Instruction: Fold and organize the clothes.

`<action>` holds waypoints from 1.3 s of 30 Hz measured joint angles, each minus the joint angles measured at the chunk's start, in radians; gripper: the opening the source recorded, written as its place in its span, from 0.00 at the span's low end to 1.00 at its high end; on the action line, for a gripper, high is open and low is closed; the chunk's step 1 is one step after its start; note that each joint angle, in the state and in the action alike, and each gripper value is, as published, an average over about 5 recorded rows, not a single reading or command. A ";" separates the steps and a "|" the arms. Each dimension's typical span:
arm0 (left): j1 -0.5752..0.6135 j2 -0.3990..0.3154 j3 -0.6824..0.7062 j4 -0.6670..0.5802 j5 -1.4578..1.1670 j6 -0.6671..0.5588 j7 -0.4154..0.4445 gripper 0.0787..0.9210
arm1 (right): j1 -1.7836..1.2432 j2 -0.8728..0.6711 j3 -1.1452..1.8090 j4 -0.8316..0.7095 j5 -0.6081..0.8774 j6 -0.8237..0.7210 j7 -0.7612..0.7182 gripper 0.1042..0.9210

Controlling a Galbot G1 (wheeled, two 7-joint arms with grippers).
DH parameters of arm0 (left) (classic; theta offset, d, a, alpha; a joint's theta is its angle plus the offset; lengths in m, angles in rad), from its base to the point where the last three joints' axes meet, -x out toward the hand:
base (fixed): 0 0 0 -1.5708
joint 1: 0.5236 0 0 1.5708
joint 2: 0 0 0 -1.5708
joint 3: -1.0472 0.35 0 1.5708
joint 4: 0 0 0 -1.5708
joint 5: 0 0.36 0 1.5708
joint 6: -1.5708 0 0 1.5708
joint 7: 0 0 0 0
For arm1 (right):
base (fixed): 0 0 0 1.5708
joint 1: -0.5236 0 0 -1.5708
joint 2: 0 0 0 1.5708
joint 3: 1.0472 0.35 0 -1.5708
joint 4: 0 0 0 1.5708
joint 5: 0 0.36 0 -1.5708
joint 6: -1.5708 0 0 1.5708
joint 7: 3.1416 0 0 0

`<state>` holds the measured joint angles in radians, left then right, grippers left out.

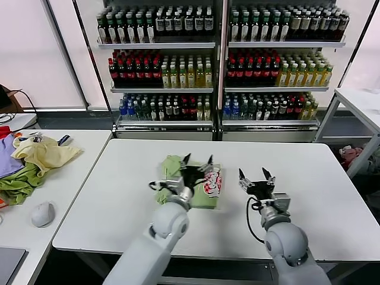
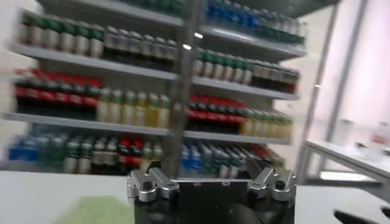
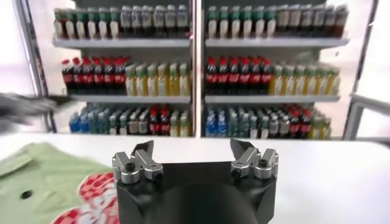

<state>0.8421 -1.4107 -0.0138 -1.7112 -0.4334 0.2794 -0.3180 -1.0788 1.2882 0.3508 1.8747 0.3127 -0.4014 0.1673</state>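
Observation:
The folded shirt (image 1: 203, 198) is taking up the folding space under my left gripper. Next, my right gripper takes hold of it by the red-and-white graphic (image 1: 212, 182) and pulls it to the side.
The clothes, a light green shirt (image 1: 178, 172) with a red-and-white graphic (image 1: 214, 180), lie folded into a small packet on the white table (image 1: 309, 178), just left of its middle. My left gripper (image 1: 197, 160) hovers over the packet, open, with nothing between its fingers. In the left wrist view the left gripper (image 2: 207, 171) is tilted up toward the shelves, and a corner of green cloth (image 2: 97, 210) shows below it. My right gripper (image 1: 254, 173) stands open to the right of the shirt, apart from it. In the right wrist view the right gripper (image 3: 194, 149) is empty and the shirt (image 3: 49, 176) lies beside it.
A heap of yellow, green and purple garments (image 1: 32, 163) and a computer mouse (image 1: 43, 214) lie on a second table on the left. Shelves of bottles (image 1: 219, 59) stand behind the work table. Another white table (image 1: 362, 101) stands at the back right.

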 measured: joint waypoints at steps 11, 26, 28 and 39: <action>0.242 0.120 -0.230 -0.226 0.034 -0.050 -0.029 0.88 | 0.116 0.094 -0.130 -0.174 -0.045 -0.045 0.070 0.88; 0.394 0.161 -0.327 -0.325 0.064 -0.070 -0.040 0.88 | 0.229 0.182 -0.177 -0.374 -0.046 -0.095 0.103 0.56; 0.403 0.165 -0.333 -0.331 0.065 -0.071 -0.041 0.88 | 0.239 0.183 -0.177 -0.389 -0.043 -0.098 0.103 0.50; 0.423 0.172 -0.338 -0.340 0.068 -0.075 -0.041 0.88 | 0.287 0.136 -0.158 -0.431 -0.049 -0.103 0.070 0.13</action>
<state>1.2650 -1.2385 -0.3521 -2.0507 -0.3657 0.2042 -0.3592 -0.7914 1.4239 0.1930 1.4435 0.2633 -0.5043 0.2377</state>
